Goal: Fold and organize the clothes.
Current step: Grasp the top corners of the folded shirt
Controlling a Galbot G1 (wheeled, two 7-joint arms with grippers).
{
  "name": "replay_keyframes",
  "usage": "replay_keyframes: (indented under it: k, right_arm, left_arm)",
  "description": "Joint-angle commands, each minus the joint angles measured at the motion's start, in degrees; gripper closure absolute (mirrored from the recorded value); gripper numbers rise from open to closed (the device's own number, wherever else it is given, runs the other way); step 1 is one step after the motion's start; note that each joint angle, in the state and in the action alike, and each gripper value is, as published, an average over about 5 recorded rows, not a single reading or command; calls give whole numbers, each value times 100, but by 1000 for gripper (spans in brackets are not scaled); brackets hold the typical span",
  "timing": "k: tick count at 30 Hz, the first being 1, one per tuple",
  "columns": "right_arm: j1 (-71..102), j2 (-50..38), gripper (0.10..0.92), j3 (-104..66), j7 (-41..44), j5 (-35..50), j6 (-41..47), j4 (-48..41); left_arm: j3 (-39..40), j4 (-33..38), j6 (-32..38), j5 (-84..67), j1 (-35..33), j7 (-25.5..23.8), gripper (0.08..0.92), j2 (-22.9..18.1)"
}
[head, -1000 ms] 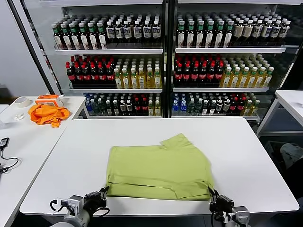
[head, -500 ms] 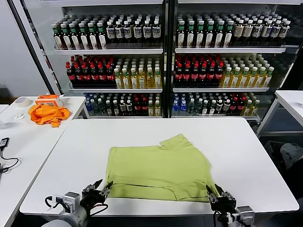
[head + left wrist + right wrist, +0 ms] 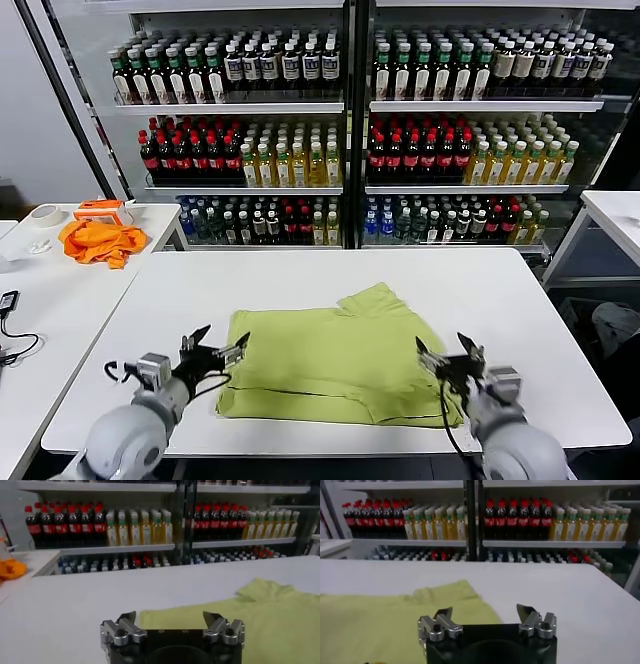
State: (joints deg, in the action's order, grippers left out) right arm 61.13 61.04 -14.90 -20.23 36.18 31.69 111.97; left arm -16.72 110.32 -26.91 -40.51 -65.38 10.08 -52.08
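I can see the lime T-shirt lying plain side up, so I should expect a white print, now hidden underneath, to come into view once I have folded the shirt.
The lime T-shirt lies partly folded on the white table, with one sleeve sticking out at its far side. My left gripper is open and empty, raised at the shirt's left edge. My right gripper is open and empty, raised over the shirt's right edge. In the left wrist view the shirt lies beyond the open left gripper. In the right wrist view the shirt lies beyond the open right gripper.
Shelves of bottles stand behind the table. An orange garment and a tape roll lie on a side table at the left. Another table stands at the far right.
Both grippers have let go of the shirt's near edge, opened and risen from the table's front edge to the shirt's sides. The near hem has settled flat.
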Motion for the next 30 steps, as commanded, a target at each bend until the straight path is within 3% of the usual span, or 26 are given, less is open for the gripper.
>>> replay_keyframes:
  k: [1,8,16,30]
  right_arm:
    - [-1949,556,203,999,-122,129,102,-1734]
    - [-2415,1064,203,1204,-5,100,-31,-2879]
    - [-2701,1474,203,1133,359,-244,-408,-4030]
    - [-2939,1699,203,1135,635,-696,-744,-4641]
  left_arm:
    - [673,-1908,130,134,1525,-581,177,-208]
    - [863,-2520,206,658,1839,-1027,177,-388]
    - [984,-2685,214,778,1942,-1154,177,-476]
    - [925,-2784,211,758,1867,-1098,177,-543]
